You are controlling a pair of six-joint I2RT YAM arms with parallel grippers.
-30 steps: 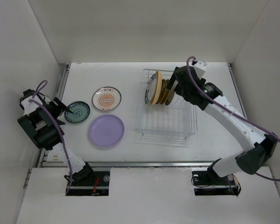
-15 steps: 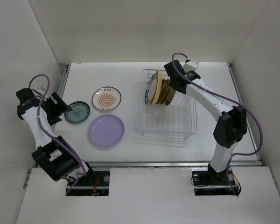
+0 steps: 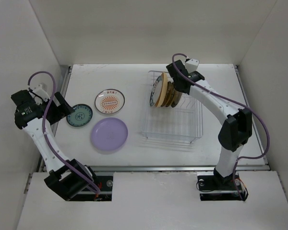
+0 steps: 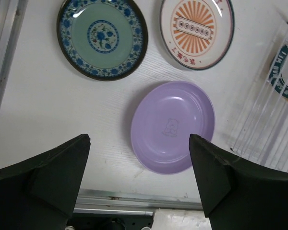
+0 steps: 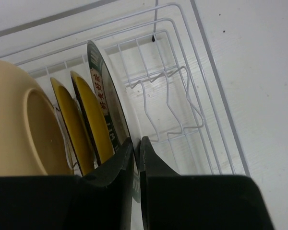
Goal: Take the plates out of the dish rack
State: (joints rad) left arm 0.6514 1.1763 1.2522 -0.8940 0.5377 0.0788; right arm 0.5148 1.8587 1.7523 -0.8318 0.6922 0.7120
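Note:
The lettered plate (image 5: 116, 96) is standing upright in the rack, a long way from the orange-patterned white plate (image 3: 109, 101), so my right gripper should pick it up and pass it to my left gripper.
The wire dish rack (image 3: 175, 125) holds several plates (image 3: 162, 95) upright at its far end. In the right wrist view they are a pale yellow plate (image 5: 19, 129), two mustard plates (image 5: 89, 117) and a dark-rimmed lettered plate (image 5: 102, 88). My right gripper (image 3: 174, 87) is shut on that lettered plate's rim (image 5: 137, 146). On the table left of the rack lie a teal patterned plate (image 3: 79, 115), an orange-patterned white plate (image 3: 109, 101) and a lavender plate (image 3: 109, 134). My left gripper (image 3: 66, 109) hangs open and empty above them (image 4: 139, 139).
The near part of the rack (image 5: 182, 91) holds no dishes. A metal rail (image 4: 134, 199) runs along the table's near edge. White walls enclose the table on three sides. The rack's left side (image 4: 264, 120) stands just right of the lavender plate (image 4: 173, 127).
My right gripper has moved in over the plates and shut on the lettered plate's rim. The left arm has risen and its jaws have spread wider.

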